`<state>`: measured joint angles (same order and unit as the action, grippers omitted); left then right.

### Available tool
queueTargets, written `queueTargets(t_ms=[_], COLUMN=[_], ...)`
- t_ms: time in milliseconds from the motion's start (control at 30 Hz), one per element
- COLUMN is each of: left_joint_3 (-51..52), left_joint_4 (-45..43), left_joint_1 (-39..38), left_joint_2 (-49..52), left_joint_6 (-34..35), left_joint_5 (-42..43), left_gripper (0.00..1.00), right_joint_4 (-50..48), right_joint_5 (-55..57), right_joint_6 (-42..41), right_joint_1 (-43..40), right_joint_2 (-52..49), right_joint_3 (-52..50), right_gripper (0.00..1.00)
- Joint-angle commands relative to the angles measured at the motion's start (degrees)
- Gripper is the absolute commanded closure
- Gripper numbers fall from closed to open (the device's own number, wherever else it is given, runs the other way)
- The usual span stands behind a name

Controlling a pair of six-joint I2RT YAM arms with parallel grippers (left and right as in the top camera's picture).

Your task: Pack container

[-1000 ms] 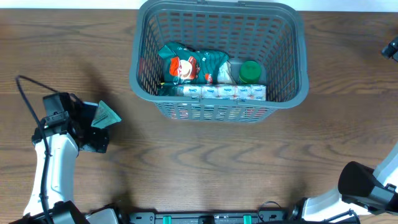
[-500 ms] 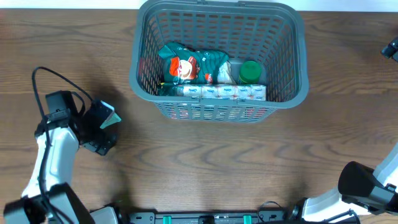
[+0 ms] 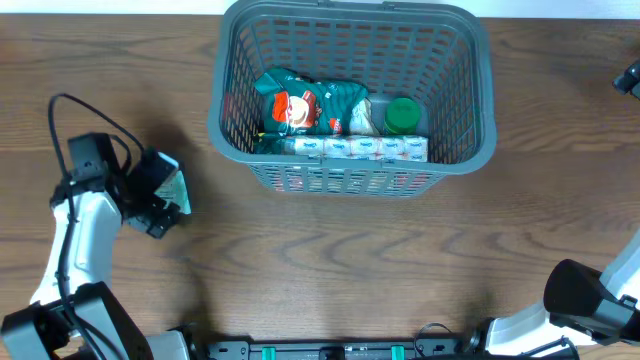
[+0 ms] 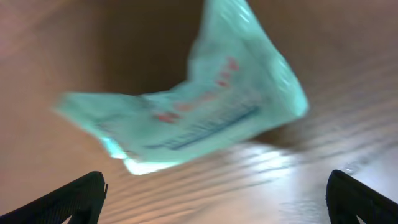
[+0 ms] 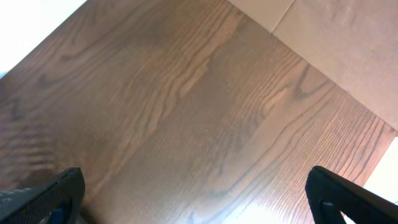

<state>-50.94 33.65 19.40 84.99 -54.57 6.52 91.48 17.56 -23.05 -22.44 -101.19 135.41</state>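
Note:
Next, my left gripper turns to line up with the length of the teal packet [image 4: 202, 102], which lies at a slant from finger to finger, before it goes down to grip its sides [image 4: 217, 138].
The container [image 3: 480, 140], a large dark grey lattice basket, stands at the back centre of the table. Inside it lie a green snack bag [image 3: 300, 105], a row of white and teal packs [image 3: 360, 148] and a green-lidded jar [image 3: 402, 115]. A small teal packet [image 3: 176, 190] lies on the wood at the left. My left gripper [image 3: 158, 197] is open right beside it. In the left wrist view the teal packet [image 4: 199, 106] is blurred, just ahead of the left gripper [image 4: 217, 196], with nothing between the fingers. My right gripper [image 5: 196, 199] is open over bare wood.
The wooden table [image 3: 400, 260] runs under everything. The right arm's body [image 3: 590, 300] sits at the front right corner, and a dark piece [image 3: 630, 78] pokes in at the right edge. A black cable [image 3: 60, 105] loops above the left arm.
The left arm has swung and its wrist has turned, bringing the gripper round the teal packet, which has shifted slightly toward the front. The right arm and the basket have not moved.

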Motion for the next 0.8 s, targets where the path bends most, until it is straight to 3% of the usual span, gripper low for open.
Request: queueTargets(t_ms=[0, 233, 433, 767], left_joint_3=[-3.0, -3.4, -3.4, -3.4], left_joint_4=[0.2, -2.8, -3.6, -1.0], left_joint_1=[0.2, 0.2, 0.2, 0.2], left_joint_2=[0.4, 0.5, 0.7, 4.5], left_joint_6=[-2.1, -3.8, -11.5, -18.6], left_joint_5=[-1.6, -1.6, -1.0, 1.6], left_gripper=[0.02, 0.02, 0.02, 0.02], right_joint_4=[0.0, 0.0, 0.0, 0.0], right_joint_5=[0.4, 0.4, 0.4, 0.4], right_joint_6=[-0.5, -0.5, -0.5, -0.5], right_joint_1=[-0.5, -0.5, -0.5, -0.5], right_joint_2=[0.2, 0.2, 0.2, 0.2], right_joint_3=[0.3, 0.3, 0.3, 0.3], right_gripper=[0.01, 0.01, 0.01, 0.01])
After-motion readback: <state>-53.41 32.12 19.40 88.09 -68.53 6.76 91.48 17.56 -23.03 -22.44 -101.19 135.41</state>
